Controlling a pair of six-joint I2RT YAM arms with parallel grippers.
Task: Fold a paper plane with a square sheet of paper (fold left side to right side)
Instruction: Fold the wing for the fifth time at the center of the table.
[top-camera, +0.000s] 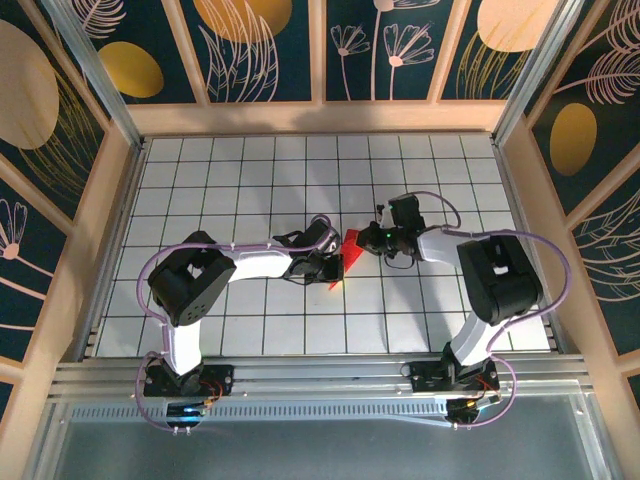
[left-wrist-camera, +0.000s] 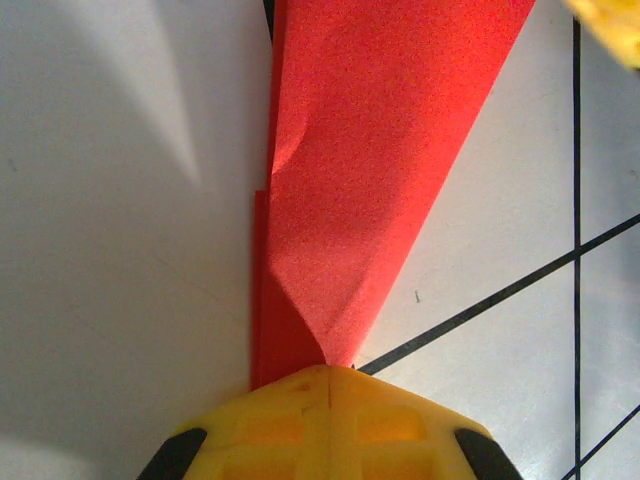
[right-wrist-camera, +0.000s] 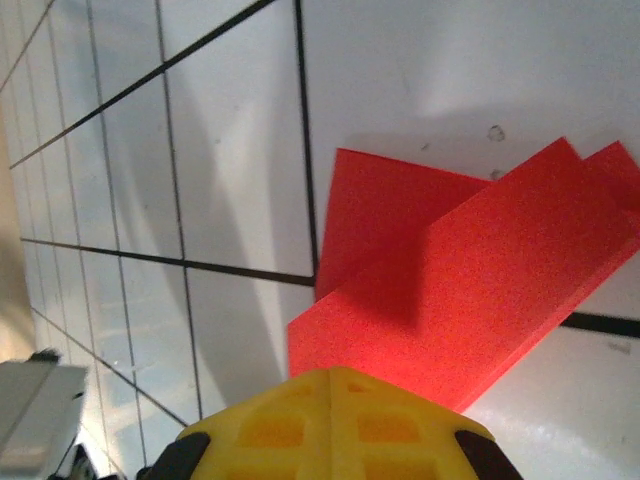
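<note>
The top flap bulges (left-wrist-camera: 290, 150) along its edge ahead of my left gripper, so that gripper should rise off the paper's narrow tip and press nearer the bulge (left-wrist-camera: 303, 205).
The red sheet of paper (top-camera: 347, 246) lies mid-table, folded into stacked layers. In the left wrist view the sheet of paper (left-wrist-camera: 370, 150) tapers, and its raised top flap runs beneath the tips of my left gripper (left-wrist-camera: 335, 368), which is shut above the paper, not gripping it. My left gripper (top-camera: 332, 263) sits at the paper's near left. The right gripper (top-camera: 366, 240) is at its right. Seen from the right wrist, the paper (right-wrist-camera: 480, 280) shows a lifted layer shadowing a lower one. My right gripper (right-wrist-camera: 335, 372) is shut, its tips over the paper's edge. Whether it pinches the paper is hidden.
The white grid-tiled table (top-camera: 250, 170) is boxed in by wooden rails on the left (top-camera: 105, 215), right (top-camera: 520, 200) and back. Both arms reach inward and nearly meet at the centre. A yellow finger of the right gripper (left-wrist-camera: 612, 25) shows beside the paper's wide end.
</note>
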